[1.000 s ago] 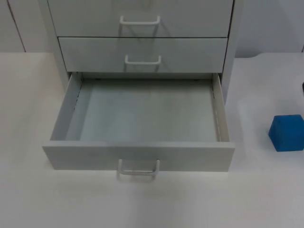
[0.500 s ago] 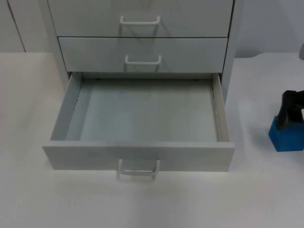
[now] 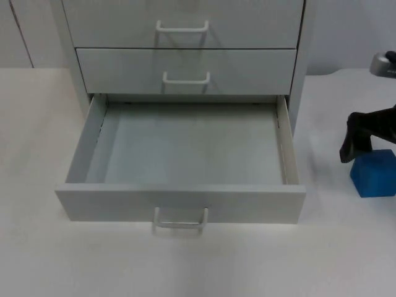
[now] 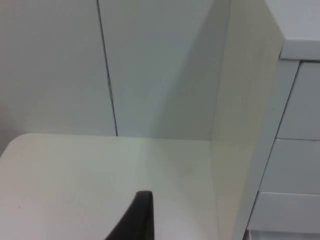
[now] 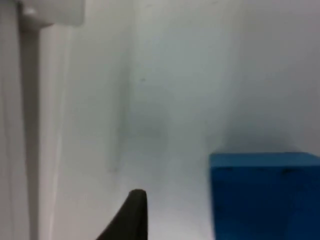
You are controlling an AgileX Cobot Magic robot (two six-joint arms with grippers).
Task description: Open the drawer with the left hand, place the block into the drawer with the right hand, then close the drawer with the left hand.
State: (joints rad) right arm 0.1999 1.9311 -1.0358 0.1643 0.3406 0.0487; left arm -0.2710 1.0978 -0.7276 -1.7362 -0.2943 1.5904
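I expect the drawer (image 3: 189, 145) to slide fully shut with the blue block (image 3: 375, 174) inside when I push, since the block stands about as low as the drawer's front.
The grey cabinet's bottom drawer (image 3: 111, 203) stands pulled out, its inside bare, with a white handle (image 3: 180, 220) on its front. A blue block (image 3: 374, 173) rests on the table to the drawer's right, near the picture's right edge. My right gripper (image 3: 373, 143) hangs open just over the block's far side, one black fingertip (image 3: 347, 153) down to the block's left. In the right wrist view that fingertip (image 5: 134, 210) stands apart from the block (image 5: 265, 195). My left gripper (image 4: 142, 212) waits beside the cabinet's left side (image 4: 240, 125).
The cabinet (image 3: 185, 68) has three shut drawers above the open one. The open drawer's right wall (image 3: 288, 148) lies between the block and the drawer's inside. White table (image 3: 334, 260) stretches in front and to the right.
The right arm has come in from the right edge and now reaches over the block. Its visible finger has shifted left, off the block's top to its left side. Block and drawer have stayed put.
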